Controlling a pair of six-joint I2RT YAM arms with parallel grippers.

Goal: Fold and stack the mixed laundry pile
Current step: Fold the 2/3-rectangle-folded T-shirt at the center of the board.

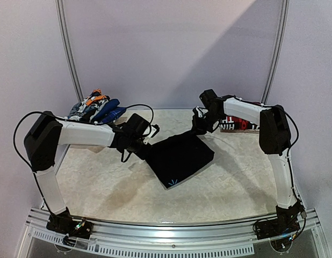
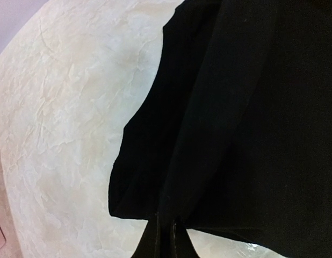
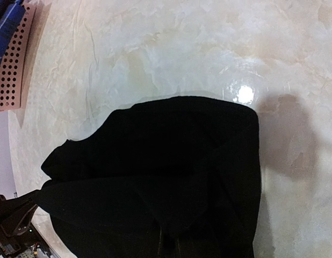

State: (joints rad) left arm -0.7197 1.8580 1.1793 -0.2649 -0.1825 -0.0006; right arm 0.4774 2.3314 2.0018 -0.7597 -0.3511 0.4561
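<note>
With the black T-shirt's near edge [image 1: 190, 173] slanting, my left gripper should retake its side while my right gripper takes its free corner [image 1: 211, 155] to turn it square before folding.
The black T-shirt lies partly folded in the middle of the table. My left gripper [image 1: 146, 151] is shut on the T-shirt's left edge; in the left wrist view the fingertips [image 2: 155, 242] pinch the cloth [image 2: 236, 118] at its edge. My right gripper [image 1: 200, 129] is at the T-shirt's far corner, shut on the cloth; in the right wrist view its dark fingers [image 3: 165, 248] are nearly lost against the T-shirt. The rest of the mixed laundry pile [image 1: 95, 107], blue, grey and orange, sits at the back left.
A perforated pale basket [image 3: 15, 59] holds the pile, with a blue piece [image 3: 7, 21] over its rim. A folded piece with black, white and red lettering [image 1: 238, 124] lies at the back right behind my right arm. The marbled tabletop [image 1: 101, 183] shows all round the T-shirt.
</note>
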